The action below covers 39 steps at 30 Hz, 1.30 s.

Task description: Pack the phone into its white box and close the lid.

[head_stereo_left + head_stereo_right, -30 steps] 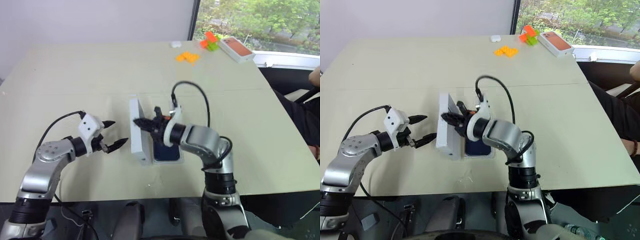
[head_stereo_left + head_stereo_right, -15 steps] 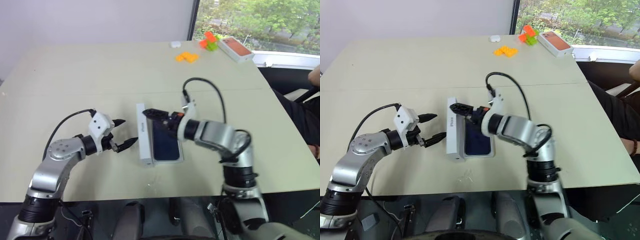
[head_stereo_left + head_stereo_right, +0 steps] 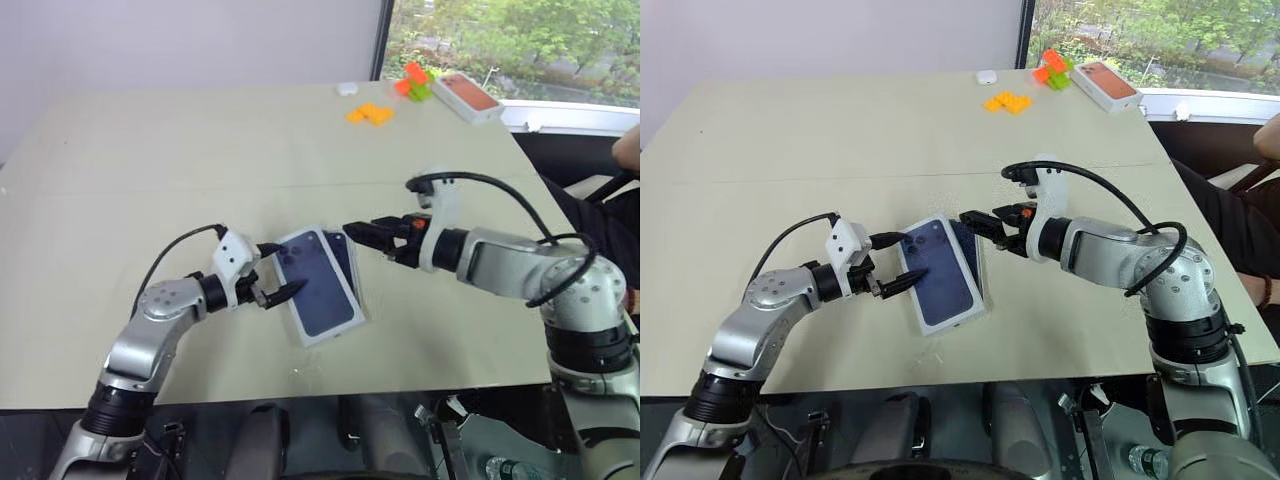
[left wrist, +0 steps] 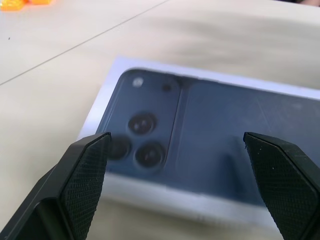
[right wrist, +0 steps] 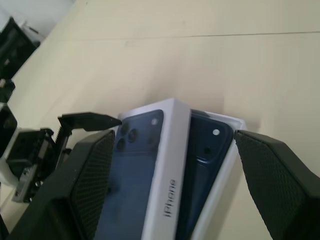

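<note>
A part of the phone (image 3: 341, 252) shows beside the crooked lid, so next my left gripper pushes the lid's long side (image 3: 295, 322) while my right gripper steadies the box.
The lid (image 3: 318, 287), with its dark blue phone picture facing up, lies askew over the white box (image 5: 234, 123) in the middle of the table (image 3: 150, 160). It covers the box's left part. To the lid's right a strip of the phone (image 5: 204, 156) shows inside the box (image 3: 346, 256). My left gripper (image 3: 276, 271) is open at the lid's left edge, one finger above and one below the lid's corner (image 4: 150, 150). My right gripper (image 3: 363, 237) is open, hovering just right of the box's far end and holding nothing.
Far across the table lie orange pieces (image 3: 372, 113), orange and green toys (image 3: 418, 82), a white box with an orange-red top (image 3: 468, 97) and a small white object (image 3: 348, 88). A person's arm (image 3: 628, 150) shows at the right edge.
The right gripper opened, let go of the lid and drew back to the right. The lid went from standing on its edge to lying face up over the box. The left gripper moved right to it.
</note>
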### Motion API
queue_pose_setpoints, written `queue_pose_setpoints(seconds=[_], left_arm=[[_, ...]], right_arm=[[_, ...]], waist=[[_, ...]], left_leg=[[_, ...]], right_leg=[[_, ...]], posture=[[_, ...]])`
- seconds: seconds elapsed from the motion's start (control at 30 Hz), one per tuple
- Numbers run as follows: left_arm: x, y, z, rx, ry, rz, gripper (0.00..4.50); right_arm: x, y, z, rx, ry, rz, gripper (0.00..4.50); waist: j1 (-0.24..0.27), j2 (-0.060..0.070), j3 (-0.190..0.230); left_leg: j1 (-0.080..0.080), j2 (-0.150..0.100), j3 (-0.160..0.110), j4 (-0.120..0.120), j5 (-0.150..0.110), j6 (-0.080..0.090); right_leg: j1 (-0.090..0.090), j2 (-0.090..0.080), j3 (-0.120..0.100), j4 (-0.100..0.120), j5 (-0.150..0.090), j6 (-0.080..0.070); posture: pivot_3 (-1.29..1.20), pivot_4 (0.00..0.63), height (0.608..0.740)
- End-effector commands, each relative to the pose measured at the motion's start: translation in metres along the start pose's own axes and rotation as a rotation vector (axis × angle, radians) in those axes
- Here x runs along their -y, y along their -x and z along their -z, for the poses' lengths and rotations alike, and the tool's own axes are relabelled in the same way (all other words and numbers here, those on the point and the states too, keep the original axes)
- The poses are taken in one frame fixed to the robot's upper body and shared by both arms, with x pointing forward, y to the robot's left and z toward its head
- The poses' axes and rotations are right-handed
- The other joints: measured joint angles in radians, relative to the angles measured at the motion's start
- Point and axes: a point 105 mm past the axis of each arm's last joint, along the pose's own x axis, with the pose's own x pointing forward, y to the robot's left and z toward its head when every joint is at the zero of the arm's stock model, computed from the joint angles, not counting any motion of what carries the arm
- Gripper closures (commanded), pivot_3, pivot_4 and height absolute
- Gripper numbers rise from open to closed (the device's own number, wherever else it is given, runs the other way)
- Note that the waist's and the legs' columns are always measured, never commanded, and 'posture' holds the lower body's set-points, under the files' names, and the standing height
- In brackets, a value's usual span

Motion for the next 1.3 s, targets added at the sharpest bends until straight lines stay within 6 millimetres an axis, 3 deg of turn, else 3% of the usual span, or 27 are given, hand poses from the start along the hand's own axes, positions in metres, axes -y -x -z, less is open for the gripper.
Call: queue_pose_setpoints(seconds=[0.03, 0.13, 0.2, 0.27, 0.37, 0.43, 0.53, 0.7, 1.0, 1.3], left_arm=[[-0.018, 0.006, -0.021, 0.115, 0.039, -0.118, 0.00], [-0.039, 0.020, -0.020, 0.104, 0.053, -0.245, 0.00], [-0.053, 0.037, -0.015, 0.079, 0.088, -0.326, 0.00], [-0.061, 0.053, -0.005, 0.016, 0.114, -0.380, 0.00], [-0.054, 0.064, 0.005, -0.057, 0.140, -0.346, 0.00], [-0.037, 0.065, 0.017, -0.150, 0.146, -0.265, 0.93], [-0.019, 0.059, 0.030, -0.260, 0.126, -0.200, 2.38], [0.007, 0.038, 0.032, -0.314, 0.114, -0.106, 2.38], [0.027, 0.018, 0.025, -0.282, 0.116, -0.052, 2.38], [0.019, 0.012, 0.017, -0.235, 0.123, -0.122, 2.38]], right_arm=[[-0.001, 0.006, -0.010, 0.042, 0.224, 0.030, 0.52], [0.002, 0.007, -0.006, 0.023, 0.329, 0.041, 0.52], [0.002, 0.007, -0.004, 0.017, 0.371, 0.020, 1.03], [0.000, 0.008, -0.001, 0.005, 0.397, -0.010, 1.80], [0.002, 0.007, 0.003, -0.028, 0.482, -0.012, 3.37], [0.004, 0.004, 0.007, -0.061, 0.553, -0.014, 4.49], [0.005, 0.000, 0.011, -0.093, 0.613, -0.015, 4.50], [0.009, -0.008, 0.024, -0.166, 0.684, -0.006, 4.50], [-0.001, -0.014, 0.042, -0.221, 0.682, -0.072, 4.50], [-0.020, -0.019, 0.050, -0.218, 0.660, -0.138, 4.50]], waist=[[0.002, 0.000, 0.000], [0.001, -0.001, 0.000], [-0.001, -0.001, 0.000], [-0.003, -0.001, 0.000], [0.000, -0.001, 0.000], [0.000, -0.001, 0.000], [0.006, -0.001, 0.000], [0.004, -0.001, 0.000], [0.003, -0.001, -0.001], [0.004, -0.001, -0.001]], left_leg=[[0.000, 0.000, 0.000, 0.000, 0.000, 0.000], [0.000, 0.000, 0.000, 0.001, 0.000, 0.000], [0.000, 0.000, 0.000, 0.001, 0.000, 0.000], [0.001, 0.000, 0.001, 0.001, 0.000, 0.000], [0.001, 0.000, 0.000, 0.001, 0.000, 0.000], [0.001, 0.000, 0.000, 0.001, 0.000, 0.000], [0.001, -0.001, 0.001, 0.001, 0.000, 0.000], [0.001, -0.002, 0.001, 0.002, 0.000, 0.000], [0.001, -0.002, 0.001, 0.002, 0.000, 0.000], [0.002, -0.003, 0.001, 0.002, 0.000, 0.000]], right_leg=[[0.000, 0.000, 0.000, 0.000, 0.000, 0.000], [0.000, 0.000, 0.000, 0.000, 0.000, 0.000], [0.000, 0.000, 0.000, 0.000, 0.000, 0.001], [0.000, 0.000, 0.000, 0.000, 0.000, 0.000], [0.000, 0.000, 0.000, 0.001, 0.000, 0.000], [0.000, 0.000, 0.000, 0.001, 0.000, 0.000], [0.000, -0.002, 0.000, 0.000, 0.000, 0.000], [0.001, -0.003, 0.000, -0.001, 0.001, -0.001], [0.001, -0.002, 0.000, 0.000, 0.001, -0.001], [0.001, -0.002, 0.000, 0.001, 0.001, -0.001]], posture=[[0.00, 0.150, 0.740], [0.00, 0.150, 0.740], [0.00, 0.150, 0.740], [0.00, 0.150, 0.740], [0.00, 0.150, 0.740], [0.00, 0.150, 0.740], [0.00, 0.150, 0.740], [0.00, 0.150, 0.740], [0.00, 0.150, 0.740], [0.00, 0.150, 0.740]])
